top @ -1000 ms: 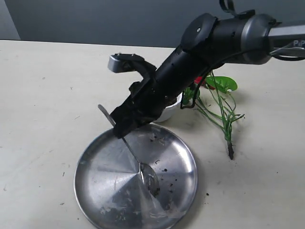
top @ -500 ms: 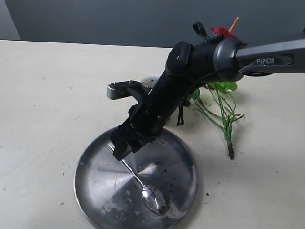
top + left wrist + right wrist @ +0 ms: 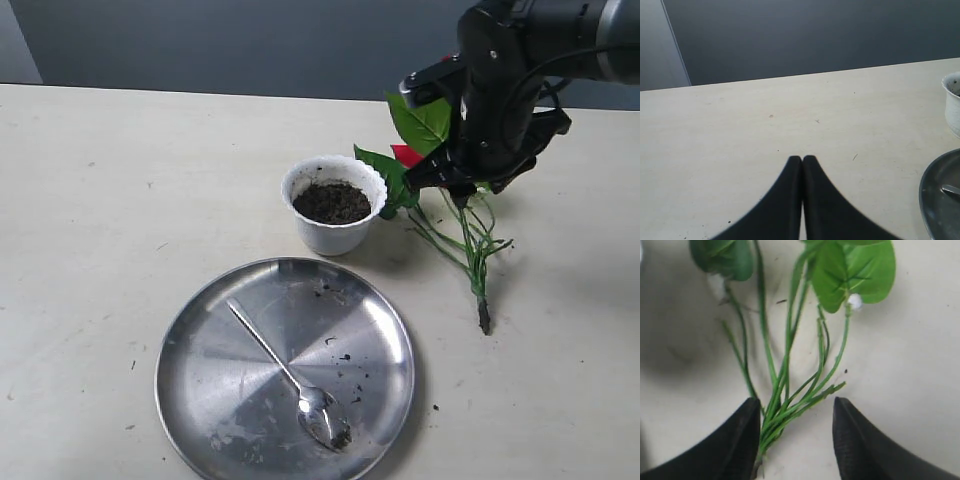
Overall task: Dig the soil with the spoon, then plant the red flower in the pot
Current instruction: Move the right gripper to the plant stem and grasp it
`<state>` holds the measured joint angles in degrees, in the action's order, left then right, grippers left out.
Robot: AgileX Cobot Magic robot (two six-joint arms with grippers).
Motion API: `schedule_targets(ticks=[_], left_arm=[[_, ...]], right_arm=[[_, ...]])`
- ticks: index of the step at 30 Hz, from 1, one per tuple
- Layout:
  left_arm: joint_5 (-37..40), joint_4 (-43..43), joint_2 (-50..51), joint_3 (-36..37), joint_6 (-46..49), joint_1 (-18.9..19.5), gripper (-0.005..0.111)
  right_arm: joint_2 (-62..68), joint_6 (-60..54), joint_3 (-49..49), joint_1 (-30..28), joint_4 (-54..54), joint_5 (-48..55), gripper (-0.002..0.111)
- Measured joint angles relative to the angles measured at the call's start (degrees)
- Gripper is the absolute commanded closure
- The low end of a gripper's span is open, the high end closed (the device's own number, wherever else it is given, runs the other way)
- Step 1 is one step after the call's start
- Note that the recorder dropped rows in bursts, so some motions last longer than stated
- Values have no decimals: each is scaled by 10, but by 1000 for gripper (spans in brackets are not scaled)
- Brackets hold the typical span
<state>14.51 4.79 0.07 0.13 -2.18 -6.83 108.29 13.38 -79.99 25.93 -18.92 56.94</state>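
Observation:
My right gripper keeps moving down until its fingers are on both sides of the main stem [image 3: 787, 352] below the leaves, then closes, because the green stems [image 3: 776, 397] run lengthwise through its open fingers.
The white scalloped pot [image 3: 333, 232] stands mid-table, filled with dark soil [image 3: 331, 202]. The spoon [image 3: 266, 347] lies alone in the steel plate, its bowl holding a few crumbs of soil. To the right of the pot, the red flower [image 3: 406, 155] lies on the table with its green stems [image 3: 470, 245] pointing toward the front. My right gripper [image 3: 795, 405] hangs open just above the stem bundle [image 3: 785, 375], which runs close to one finger. Over bare table left of the pot [image 3: 954, 102], my left gripper [image 3: 802, 159] is shut and empty.
The large round steel plate [image 3: 220, 350] sits in front of the pot, with soil crumbs scattered on it. Its rim [image 3: 935, 195] shows in the left wrist view. A dark wall runs behind the table's far edge.
My right gripper let go of the spoon, which now lies in the plate. The arm swung back to the right and now hangs open over the flower's stems.

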Motion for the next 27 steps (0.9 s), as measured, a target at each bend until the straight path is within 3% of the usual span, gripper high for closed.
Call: schedule_targets(ticks=[4,15,17,21,27], left_arm=[[0,0,0,0,0,0,106],[0,0,0,0,0,0,106],[0,0,0,0,0,0,106],[0,0,0,0,0,0,106],[0,0,0,0,0,0,106]], right_arm=[[23,6,0,-40,17,-45,64],[64,-9,0,-47,74,-96,64],[72,-9,0,-47,73,-108,72],[94,-9,0,-47,60,-129,109],[113,-11,0,-47,37,-136,109]])
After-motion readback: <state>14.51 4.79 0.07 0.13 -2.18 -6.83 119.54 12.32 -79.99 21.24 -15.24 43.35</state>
